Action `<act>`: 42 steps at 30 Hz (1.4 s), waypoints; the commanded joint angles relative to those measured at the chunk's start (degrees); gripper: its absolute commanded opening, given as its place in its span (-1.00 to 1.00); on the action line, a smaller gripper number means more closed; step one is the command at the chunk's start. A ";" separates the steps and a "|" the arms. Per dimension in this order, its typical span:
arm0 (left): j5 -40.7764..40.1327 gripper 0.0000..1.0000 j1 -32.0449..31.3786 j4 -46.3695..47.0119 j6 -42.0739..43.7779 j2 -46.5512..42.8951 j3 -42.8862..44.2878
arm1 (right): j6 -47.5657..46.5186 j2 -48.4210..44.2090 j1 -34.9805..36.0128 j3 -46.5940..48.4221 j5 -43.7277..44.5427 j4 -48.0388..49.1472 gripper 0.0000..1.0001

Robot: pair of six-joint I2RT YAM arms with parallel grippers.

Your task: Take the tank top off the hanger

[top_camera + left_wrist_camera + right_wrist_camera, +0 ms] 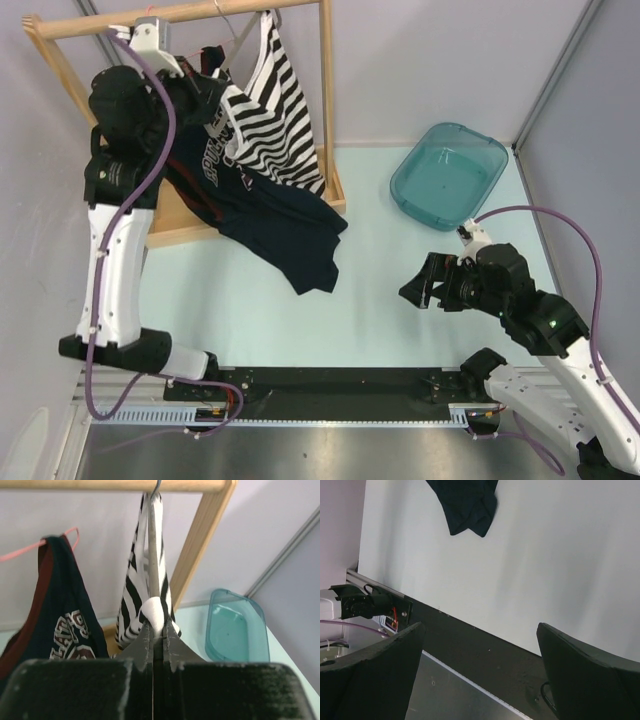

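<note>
Next, my left gripper brings the hanger of the striped tank top [278, 122] down over the clear tabletop [362, 298] first, because the tank top is up at the rail, far from my right gripper.
A black-and-white striped tank top [285, 120] hangs on a thin grey hanger [240, 35] from the wooden rail [180, 15] of a rack. My left gripper [215, 95] is raised beside it and shut on the grey hanger itself, at the striped tank top [156, 611]'s shoulder. In the left wrist view the fabric bulges out just beyond the closed left gripper [159, 626] tips. My right gripper [428, 283] hovers open over the table at the right, with nothing between its fingers [410, 645].
A dark navy top with printed letters [270, 215] hangs on a pink hanger [30, 550] left of the striped one, its hem [467, 502] trailing onto the table. A teal basin [448, 172] stands at the back right. The rack's wooden post [326, 90] rises behind the striped top.
</note>
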 commanded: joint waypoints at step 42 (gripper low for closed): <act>37.96 -1.00 -6.29 22.65 -28.92 -51.12 -65.85 | -10.00 3.36 0.41 12.56 4.25 6.60 1.00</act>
